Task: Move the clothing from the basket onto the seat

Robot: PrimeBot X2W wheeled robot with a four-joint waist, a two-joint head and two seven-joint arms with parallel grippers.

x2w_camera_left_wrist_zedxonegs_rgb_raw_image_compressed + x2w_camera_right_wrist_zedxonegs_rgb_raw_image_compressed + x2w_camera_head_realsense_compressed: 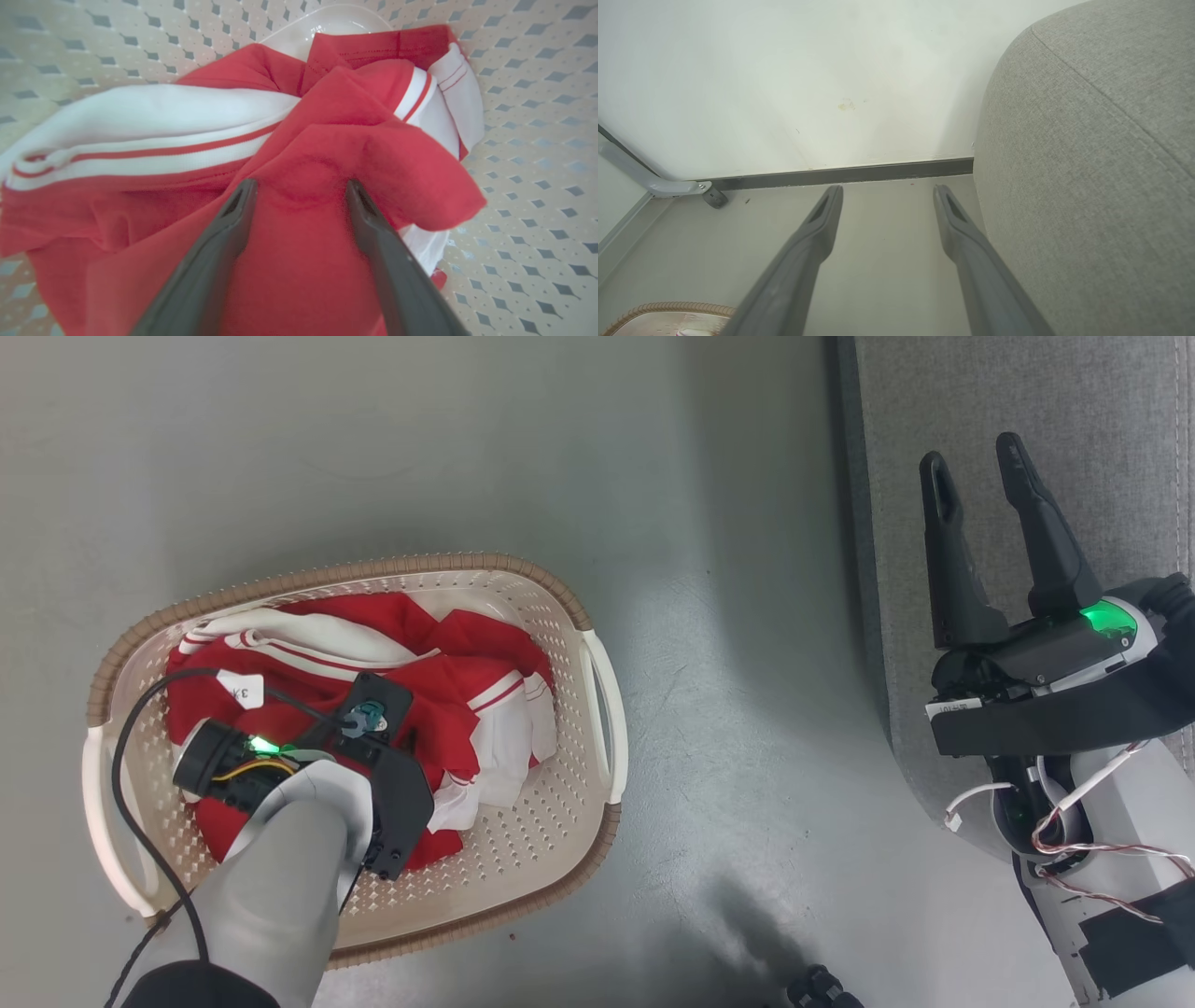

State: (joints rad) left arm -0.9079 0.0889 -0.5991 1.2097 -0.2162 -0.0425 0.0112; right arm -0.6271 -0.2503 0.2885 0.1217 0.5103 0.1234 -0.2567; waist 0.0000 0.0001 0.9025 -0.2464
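Note:
I see that red cloth pokes out (434, 849) from under the white cloth. More red clothing will stay behind in the basket when I lift the raised red fold (305, 187).
The clothing (457, 686), a red shirt with white striped bands, lies crumpled in the cream perforated basket (448, 567) on the floor at the left. My left arm (308, 840) reaches down into the basket. In the left wrist view my left gripper (300, 185) is open, its two dark fingers straddling a raised red fold of the clothing (327, 140) with their tips at the cloth. My right gripper (974, 453) is open and empty, held over the left edge of the grey fabric seat (1102, 411). In the right wrist view the right gripper (888, 189) points at the floor beside the seat (1087, 163).
Grey floor (728, 663) separates basket and seat. The right wrist view shows a white wall with a dark baseboard (840, 175), a metal leg with a caster (713, 198) at the left, and the basket's brown rim (668, 308) at the lower left.

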